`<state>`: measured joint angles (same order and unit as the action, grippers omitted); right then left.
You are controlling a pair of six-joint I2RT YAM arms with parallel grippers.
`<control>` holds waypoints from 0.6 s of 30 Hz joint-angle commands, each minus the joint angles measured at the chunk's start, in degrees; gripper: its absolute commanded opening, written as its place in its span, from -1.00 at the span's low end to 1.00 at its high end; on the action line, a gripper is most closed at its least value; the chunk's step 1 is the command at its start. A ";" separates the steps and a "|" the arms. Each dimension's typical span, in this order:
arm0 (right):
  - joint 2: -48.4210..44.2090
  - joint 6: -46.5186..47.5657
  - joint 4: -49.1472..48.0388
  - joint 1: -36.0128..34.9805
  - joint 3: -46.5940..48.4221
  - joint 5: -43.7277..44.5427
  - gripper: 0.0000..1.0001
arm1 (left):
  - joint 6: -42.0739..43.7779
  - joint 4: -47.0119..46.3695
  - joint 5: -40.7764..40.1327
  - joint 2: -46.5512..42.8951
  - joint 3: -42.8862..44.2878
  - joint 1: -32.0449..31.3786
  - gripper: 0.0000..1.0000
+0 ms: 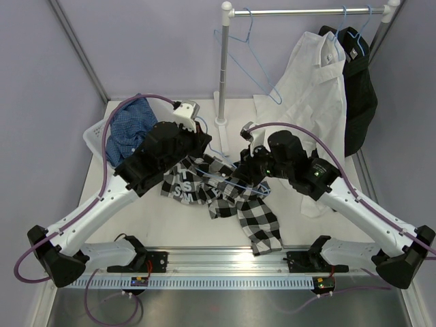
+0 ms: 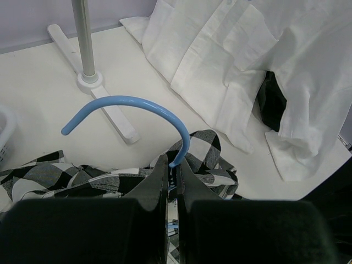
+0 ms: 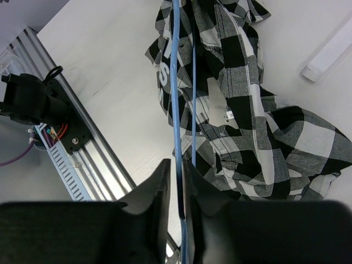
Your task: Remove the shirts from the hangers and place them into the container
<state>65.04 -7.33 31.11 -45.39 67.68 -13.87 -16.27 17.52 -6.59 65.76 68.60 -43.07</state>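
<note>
The light-blue hanger (image 1: 223,180) is lying over the check shirt in both grippers. My left gripper should open and my right gripper should hang the hanger on the rack (image 1: 274,11) first.
A black-and-white check shirt (image 1: 235,201) lies crumpled on the table between the arms, already off the light-blue hanger (image 2: 132,102) held above it. My left gripper (image 2: 175,165) is shut on the neck just below the hook. My right gripper (image 3: 177,169) has closed down on the hanger's long wire (image 3: 175,82), with the check shirt (image 3: 242,110) spread ahead of it. A blue shirt (image 1: 133,126) fills the white container (image 1: 91,136) at the left. On the rack hang a white shirt (image 1: 313,82) and, behind it, a black shirt (image 1: 359,95).
The rack pole (image 1: 223,68) stands at the table's middle back, its base (image 2: 91,82) just beyond my left gripper. An empty blue hanger (image 1: 235,48) hangs from the bar. The metal rail (image 3: 66,143) runs along the near edge.
</note>
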 commanded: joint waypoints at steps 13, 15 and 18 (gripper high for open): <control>-8.87 -1.01 4.47 -0.58 -2.55 6.04 -1.00 | 3.09 -1.00 -0.88 -6.07 -0.75 -0.35 0.96; -11.24 -1.19 6.93 -0.58 -3.43 6.83 -1.00 | 4.05 0.14 -1.76 -7.66 -1.18 -0.26 0.98; -14.49 -1.46 10.79 -0.58 -3.52 8.33 -1.00 | 5.46 0.85 -3.07 -10.02 -2.32 -0.26 0.98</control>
<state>53.45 -8.21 37.71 -45.58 64.20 -8.21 -13.10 18.59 -7.40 58.57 67.51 -43.18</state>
